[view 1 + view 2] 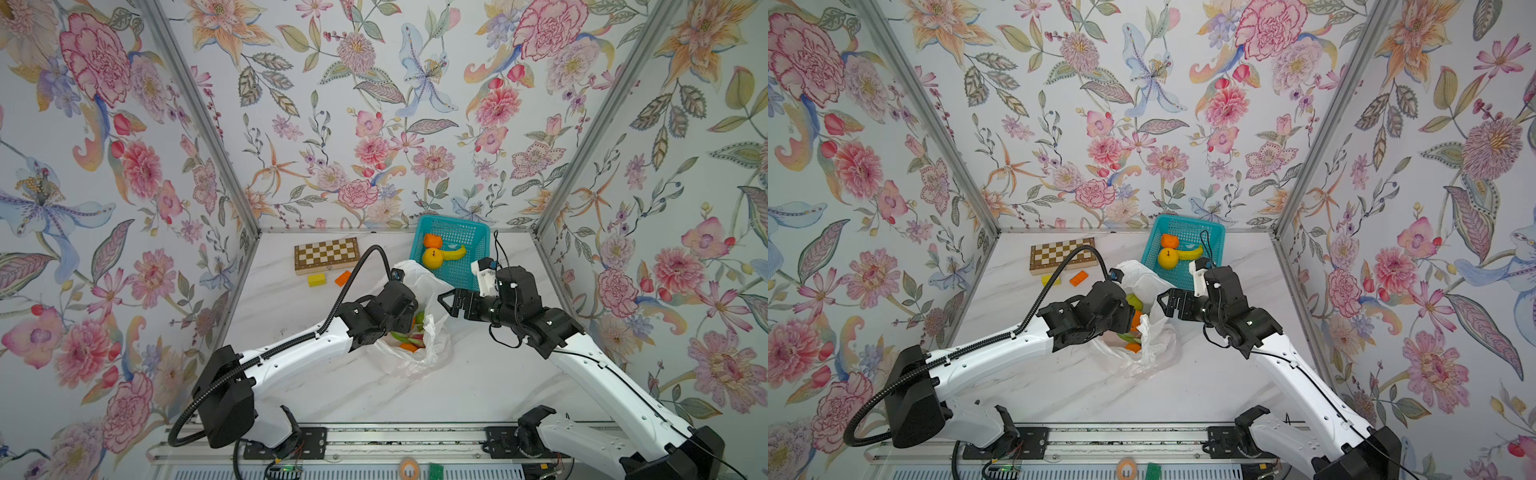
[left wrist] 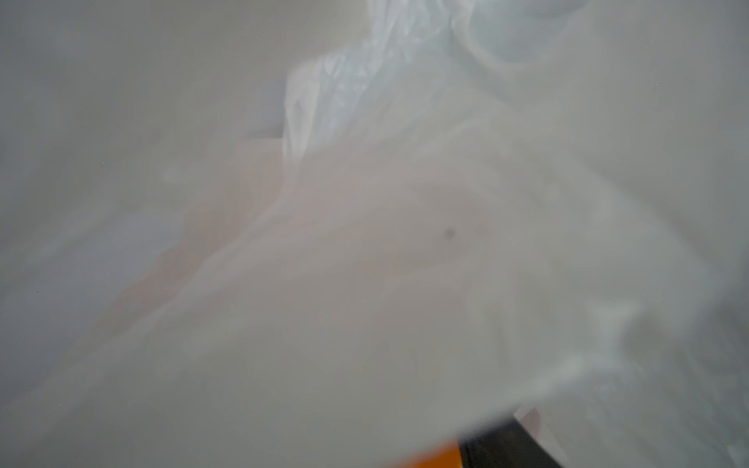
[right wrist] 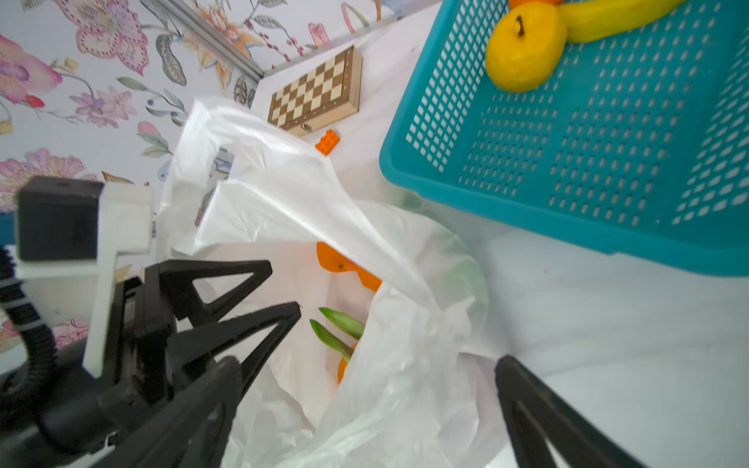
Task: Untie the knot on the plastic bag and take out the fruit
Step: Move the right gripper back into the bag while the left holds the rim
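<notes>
My left gripper should lift the orange (image 1: 1136,321) out and pass it to my right gripper, because the bag's side (image 3: 413,312) is between my left gripper and the teal basket.
The plastic bag (image 1: 419,282) lies mid-table with its mouth gaping; the knot is out of view. Fruit shows inside it: orange (image 3: 344,263) pieces (image 1: 409,347), green pieces (image 1: 1133,301) and green leaf tips (image 3: 336,324). My left gripper (image 3: 283,287) reaches into the mouth with its fingers apart and nothing seen between them. The left wrist view is veiled by film, with an orange patch (image 2: 437,458) beside one finger. My right gripper (image 3: 367,364) is open, at the bag's right edge (image 1: 446,301). An orange (image 1: 433,241) and a yellow fruit (image 1: 432,257) lie in the teal basket (image 1: 419,232).
A banana (image 1: 453,252) also lies in the basket, which stands at the back right and touches the bag. A folded chessboard (image 1: 326,254), a yellow block (image 1: 316,279) and an orange block (image 1: 343,277) sit at the back left. Flowered walls close three sides.
</notes>
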Available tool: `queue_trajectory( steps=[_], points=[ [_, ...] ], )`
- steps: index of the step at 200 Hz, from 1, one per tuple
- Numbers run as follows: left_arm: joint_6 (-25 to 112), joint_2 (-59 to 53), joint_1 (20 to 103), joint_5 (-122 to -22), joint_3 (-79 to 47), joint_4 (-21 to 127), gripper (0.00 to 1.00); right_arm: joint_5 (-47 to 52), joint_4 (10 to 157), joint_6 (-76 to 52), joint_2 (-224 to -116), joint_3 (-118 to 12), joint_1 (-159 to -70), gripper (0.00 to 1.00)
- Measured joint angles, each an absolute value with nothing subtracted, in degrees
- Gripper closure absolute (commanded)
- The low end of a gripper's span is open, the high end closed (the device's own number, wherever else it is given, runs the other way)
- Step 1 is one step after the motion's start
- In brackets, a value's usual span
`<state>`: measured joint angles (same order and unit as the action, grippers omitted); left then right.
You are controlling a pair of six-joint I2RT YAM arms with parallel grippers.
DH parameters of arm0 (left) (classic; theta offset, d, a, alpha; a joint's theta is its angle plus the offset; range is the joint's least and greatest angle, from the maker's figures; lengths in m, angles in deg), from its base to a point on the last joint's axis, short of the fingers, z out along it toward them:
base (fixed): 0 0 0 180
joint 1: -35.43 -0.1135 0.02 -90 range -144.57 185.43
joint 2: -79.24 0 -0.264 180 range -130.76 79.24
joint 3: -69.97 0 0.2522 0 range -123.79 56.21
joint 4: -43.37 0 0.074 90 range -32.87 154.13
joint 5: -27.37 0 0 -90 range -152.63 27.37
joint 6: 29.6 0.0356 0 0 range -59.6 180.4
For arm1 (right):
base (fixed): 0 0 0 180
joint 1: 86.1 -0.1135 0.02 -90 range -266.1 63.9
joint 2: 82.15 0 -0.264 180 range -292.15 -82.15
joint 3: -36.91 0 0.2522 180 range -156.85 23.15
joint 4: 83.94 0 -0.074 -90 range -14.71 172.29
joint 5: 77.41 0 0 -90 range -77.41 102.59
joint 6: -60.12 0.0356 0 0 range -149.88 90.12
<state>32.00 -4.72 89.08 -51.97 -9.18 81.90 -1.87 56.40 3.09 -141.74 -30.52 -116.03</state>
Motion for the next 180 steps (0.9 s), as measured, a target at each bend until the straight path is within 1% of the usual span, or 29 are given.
queue_trajectory(
  steps=[29, 48, 56, 85, 111, 126, 150, 180],
  points=[
    [32.2, -4.7, 89.8, -54.7, -5.0, 79.7, 0.34, -1.9, 58.0, 6.2, -140.9, -25.3, -120.5, 0.01],
    [33.2, -4.8, 92.1, -56.5, -2.9, 78.0, 0.33, -1.7, 58.9, 7.9, -141.8, -23.5, -121.7, 0.01],
    [33.7, -5.0, 93.3, -57.0, -2.6, 77.4, 0.33, -1.6, 59.5, 8.4, -142.4, -23.3, -121.9, 0.02],
    [34.6, -6.1, 95.0, -58.0, -1.6, 74.8, 0.33, 0.2, 61.5, 9.3, -144.5, -22.6, -122.8, 0.23],
    [34.6, -6.1, 95.1, -57.3, 0.0, 73.2, 0.33, 1.6, 62.0, 9.5, -144.6, -18.5, -123.5, 0.45],
    [34.6, -6.1, 95.1, -56.0, 0.0, 72.7, 0.32, 2.0, 61.7, 9.7, -144.5, -15.8, -123.8, 0.54],
    [33.9, -6.1, 95.1, -53.0, -0.2, 72.5, 0.30, 2.6, 60.7, 10.5, -142.7, -12.7, -125.2, 0.60],
    [33.3, -8.2, 94.9, -49.1, -2.9, 72.9, 0.28, 3.3, 60.2, 11.1, -139.6, -11.6, -127.2, 0.62]
  ],
)
